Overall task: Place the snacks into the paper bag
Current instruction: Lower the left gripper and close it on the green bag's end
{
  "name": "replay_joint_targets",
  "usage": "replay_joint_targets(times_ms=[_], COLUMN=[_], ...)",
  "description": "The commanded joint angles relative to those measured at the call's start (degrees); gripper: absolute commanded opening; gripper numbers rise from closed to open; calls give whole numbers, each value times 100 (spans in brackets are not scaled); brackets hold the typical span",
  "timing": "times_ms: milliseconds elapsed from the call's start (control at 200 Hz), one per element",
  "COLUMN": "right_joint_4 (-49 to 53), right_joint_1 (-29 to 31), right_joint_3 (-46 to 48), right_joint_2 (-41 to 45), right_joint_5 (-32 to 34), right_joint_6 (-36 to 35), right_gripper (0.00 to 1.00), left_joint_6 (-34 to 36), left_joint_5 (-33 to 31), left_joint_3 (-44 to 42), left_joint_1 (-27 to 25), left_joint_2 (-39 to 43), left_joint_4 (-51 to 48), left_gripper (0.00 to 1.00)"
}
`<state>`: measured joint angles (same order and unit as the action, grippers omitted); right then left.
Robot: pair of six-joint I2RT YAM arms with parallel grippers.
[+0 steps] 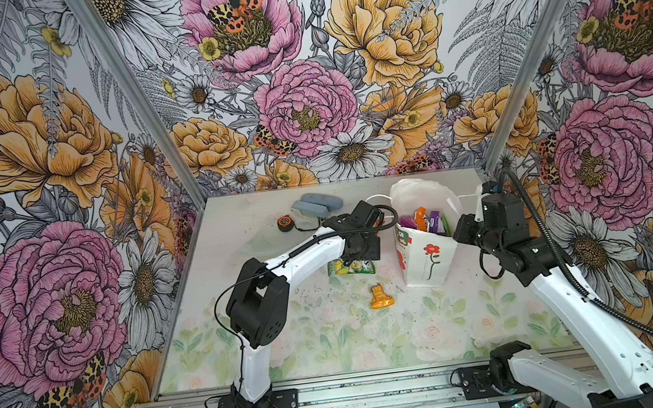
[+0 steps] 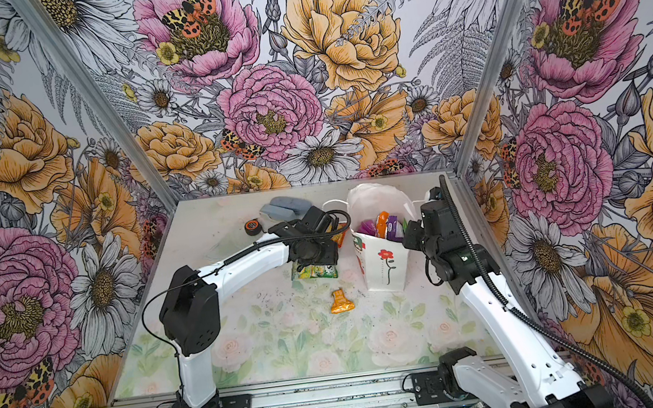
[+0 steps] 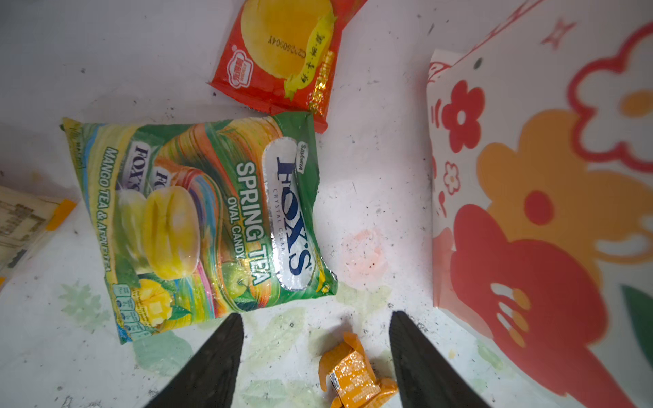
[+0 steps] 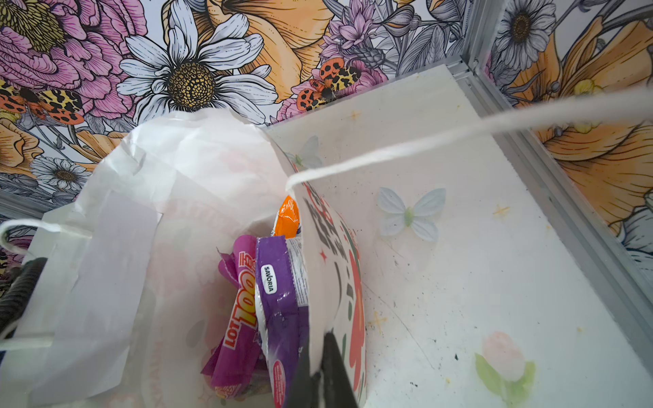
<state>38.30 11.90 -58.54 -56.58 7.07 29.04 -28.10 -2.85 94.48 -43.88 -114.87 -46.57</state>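
I should keep lowering my left gripper and close it on the Fox's packet's bag-side edge point(image 3: 313, 224), because that edge is in line with my open fingers and clear of the paper bag.
The white paper bag point(image 1: 427, 258) point(image 2: 384, 267) stands upright at the back right, with a red flower on its front. My right gripper point(image 4: 319, 353) point(image 1: 457, 236) is shut on the bag's right rim. Inside the bag are a purple packet point(image 4: 282, 293), a magenta packet point(image 4: 243, 307) and an orange one point(image 4: 288, 217). My left gripper point(image 3: 316, 316) hangs open over the table just left of the bag. A small orange packet point(image 3: 357, 378) point(image 1: 380, 297) lies between its fingers, untouched. A green-yellow Fox's packet point(image 3: 198, 226) point(image 1: 351, 268) and a red-yellow packet point(image 3: 282, 56) lie beyond it.
Two grey-blue cases point(image 1: 316, 205) and a round black-orange tape measure point(image 1: 284, 223) sit at the back left. The bag's string handle point(image 4: 424, 145) stretches across the right wrist view. Flowered walls close in the table on three sides, with the metal rail point(image 1: 338, 396) at the front.
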Motion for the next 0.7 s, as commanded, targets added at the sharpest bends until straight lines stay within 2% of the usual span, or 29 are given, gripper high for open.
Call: replay_joint_targets(times_ms=[0,275,435,511,696], right_joint_4=[-157,-165,-166,-173,-172], right_joint_1=[-37,-47,-43,-47,-45], right_joint_3=[-1,32,62,82,130], right_joint_2=[165,129,120,112,142], right_joint_5=[147,160,165,166,161], right_joint_6=[-52,-58,-46,-30,-30], right_gripper=[0,0,0,0,0], left_joint_6=[239,311,433,404,325], left_joint_5=[-235,-721,-867,-1141,-1288], left_joint_3=[440,1482,2411,2746,3306], left_joint_1=[-53,-213,-322,-349,-365], left_joint_2=[-212,-1064,-1657,-1882,-2331], left_joint_4=[-400,-1218,-1876,-2107,-2497], left_gripper=[68,67,65,64,63])
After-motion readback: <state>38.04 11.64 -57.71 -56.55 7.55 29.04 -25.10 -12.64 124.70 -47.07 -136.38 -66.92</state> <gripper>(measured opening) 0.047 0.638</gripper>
